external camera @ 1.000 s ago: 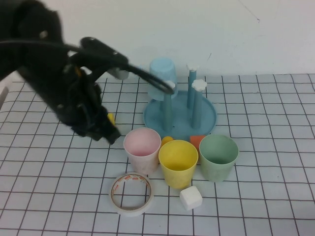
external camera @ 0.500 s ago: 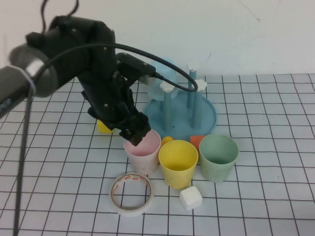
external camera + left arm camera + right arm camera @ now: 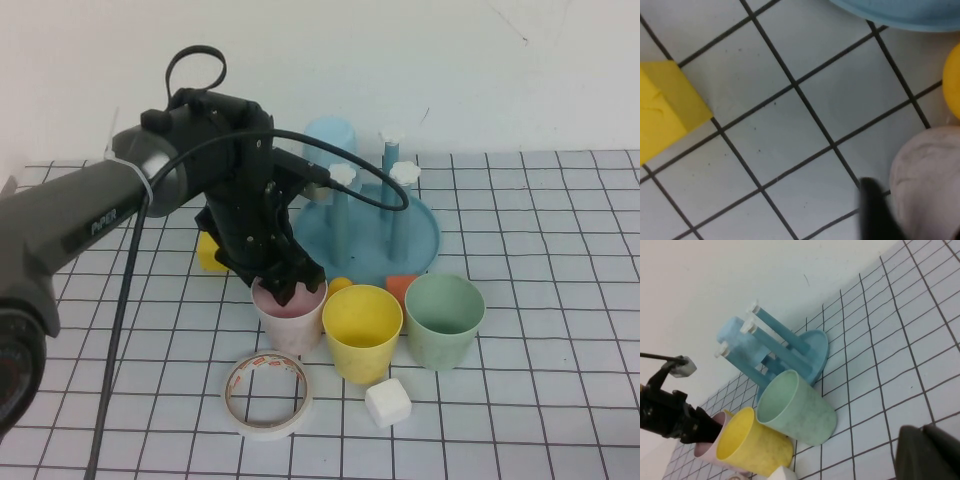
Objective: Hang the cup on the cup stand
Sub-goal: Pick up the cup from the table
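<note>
I will see more of the small orange object when I lift the cup, because the object only peeks out past the pale pink cup's rim.
The pale pink cup stands upright on the table in front of the blue cup stand. My left gripper is down at the cup's rim, open. One dark finger sits just outside the cup's wall; the other is hidden. A light blue cup hangs upside down on a rear peg. My right gripper hovers low over the table to the right of the cups, shut and holding nothing. It does not show in the high view.
A yellow cup and a green cup stand right of the pink one, touching in a row. A tape roll and white cube lie in front. A yellow block, small orange lobed toy and orange block lie near the stand.
My left arm has swung right and come down from the table's left onto the pink cup's rim, and its jaws have opened. Cups and stand have not moved.
</note>
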Motion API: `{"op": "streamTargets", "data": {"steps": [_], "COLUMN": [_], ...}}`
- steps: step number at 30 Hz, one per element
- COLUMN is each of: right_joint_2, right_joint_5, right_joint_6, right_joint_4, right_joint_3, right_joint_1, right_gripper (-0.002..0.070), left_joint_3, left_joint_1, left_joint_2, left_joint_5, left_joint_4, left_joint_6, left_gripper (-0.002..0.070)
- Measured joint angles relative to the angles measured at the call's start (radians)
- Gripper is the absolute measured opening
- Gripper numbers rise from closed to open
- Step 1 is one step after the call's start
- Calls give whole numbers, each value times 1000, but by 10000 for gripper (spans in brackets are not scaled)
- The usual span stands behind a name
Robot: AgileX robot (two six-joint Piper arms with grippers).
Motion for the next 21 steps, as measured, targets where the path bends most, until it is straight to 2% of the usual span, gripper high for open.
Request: {"op": "streamTargets", "data": {"steps": [3,6,9,14,21], "right_joint_2": [0,0,0,0,0], "right_joint_5": [0,0,0,0,7], "right_joint_6": [-11,-15,-15,-17,-17], "right_joint_4": [0,0,0,2,21], "right_joint_3": [0,0,0,0,0], "right_joint_1": [0,0,0,0,0], "right_gripper": [-1,-1,-1,-1,-1], "left_joint_3": [0,-1,-2,-2,151], "left_joint_1": [0,0,-1,-1,-1], "left_joint_2": [2,2,-3,-70,-373], "left_joint_5": [-10,-9,0,32,-43], "left_joint_4": [0,0,-2,2,-9], "left_joint_6": [0,2,13,49,79], "left_gripper": [134,46,18,13,12]}}
